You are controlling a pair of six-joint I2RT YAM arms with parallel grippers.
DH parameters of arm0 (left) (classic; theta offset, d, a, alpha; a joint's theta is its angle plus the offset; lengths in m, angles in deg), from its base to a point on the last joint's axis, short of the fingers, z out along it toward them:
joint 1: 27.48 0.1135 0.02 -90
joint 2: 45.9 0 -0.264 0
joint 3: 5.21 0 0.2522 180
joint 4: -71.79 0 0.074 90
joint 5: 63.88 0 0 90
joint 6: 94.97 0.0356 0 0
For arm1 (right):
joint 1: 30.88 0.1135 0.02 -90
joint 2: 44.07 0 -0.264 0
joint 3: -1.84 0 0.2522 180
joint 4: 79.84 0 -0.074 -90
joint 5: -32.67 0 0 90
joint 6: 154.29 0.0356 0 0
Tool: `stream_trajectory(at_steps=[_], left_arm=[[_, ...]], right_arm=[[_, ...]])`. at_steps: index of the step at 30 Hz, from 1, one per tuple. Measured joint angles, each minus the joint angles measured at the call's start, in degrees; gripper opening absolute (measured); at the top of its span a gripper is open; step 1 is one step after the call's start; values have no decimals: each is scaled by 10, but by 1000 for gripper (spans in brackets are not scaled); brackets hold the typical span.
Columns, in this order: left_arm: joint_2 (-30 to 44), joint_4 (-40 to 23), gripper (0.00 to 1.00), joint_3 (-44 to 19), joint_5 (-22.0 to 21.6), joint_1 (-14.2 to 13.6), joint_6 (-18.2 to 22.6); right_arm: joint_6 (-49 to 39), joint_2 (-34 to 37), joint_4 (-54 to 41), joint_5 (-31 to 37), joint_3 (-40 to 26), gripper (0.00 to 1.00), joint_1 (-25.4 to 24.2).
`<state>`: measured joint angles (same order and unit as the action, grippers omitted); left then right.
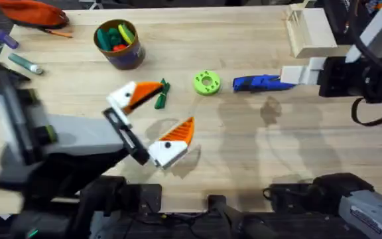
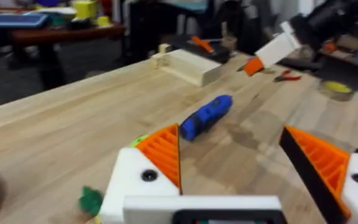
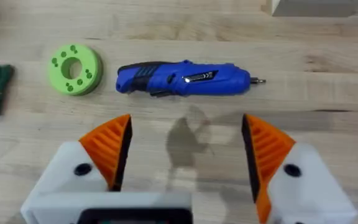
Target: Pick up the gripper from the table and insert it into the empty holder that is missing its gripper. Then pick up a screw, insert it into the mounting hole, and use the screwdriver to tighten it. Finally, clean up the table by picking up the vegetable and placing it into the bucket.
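Observation:
The dark green vegetable [image 1: 162,95] will end up lying on top of the other vegetables [image 1: 117,38] when the robot lowers it into the bucket, because they already crowd the bucket.
The blue screwdriver [image 1: 260,82] lies on the table [image 1: 244,139] right of centre, its bit pointing right. My right gripper [image 1: 290,74] hovers at the bit end, open, both orange fingers bare; in the right wrist view the screwdriver [image 3: 182,79] lies just beyond that gripper [image 3: 186,121]. My left gripper [image 1: 176,104] is open over the middle, its far finger beside the dark green vegetable [image 1: 162,95]. The bucket [image 1: 119,43] stands at the back left. The loose gripper piece, a bare holder and the screw are out of view.
A lime-green disc [image 1: 206,82] with holes lies between the vegetable and the screwdriver. A wooden box [image 1: 310,30] stands at the back right. An orange pouch [image 1: 32,12] and a marker [image 1: 25,63] lie at the far left.

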<state>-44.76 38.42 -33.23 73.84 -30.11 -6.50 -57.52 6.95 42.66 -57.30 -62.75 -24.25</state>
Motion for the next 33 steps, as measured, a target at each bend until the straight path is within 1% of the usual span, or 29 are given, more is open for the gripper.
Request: stream_trajectory(at_steps=[2,4,8,11,14,16,18,21,25,27,30,33], left_arm=[[24,-64,985,-54,-37,0,27],[66,-127,985,-111,-72,0,53],[174,-211,985,-222,-129,0,86],[264,-259,985,-303,-166,0,97],[368,-328,985,-392,-202,0,104],[430,-367,985,-441,-220,0,106],[488,-389,985,-480,-232,0,107],[565,-392,985,-510,-243,0,106],[637,-388,985,-512,-256,-1,106],[669,-391,985,-513,-275,-5,105],[719,-410,985,-520,-323,-30,93],[765,-417,985,-530,-382,-76,66]], right_arm=[[0,0,0,0,0,933,0],[0,0,0,0,0,933,0],[0,0,0,2,0,933,0],[0,0,0,2,0,933,0],[0,0,0,2,0,933,0],[0,0,0,2,0,933,0],[0,0,0,2,0,933,0],[0,0,0,2,0,933,0],[0,0,0,2,0,934,0],[0,0,0,2,0,934,0],[0,0,0,2,0,936,0],[0,0,0,4,0,934,0]])
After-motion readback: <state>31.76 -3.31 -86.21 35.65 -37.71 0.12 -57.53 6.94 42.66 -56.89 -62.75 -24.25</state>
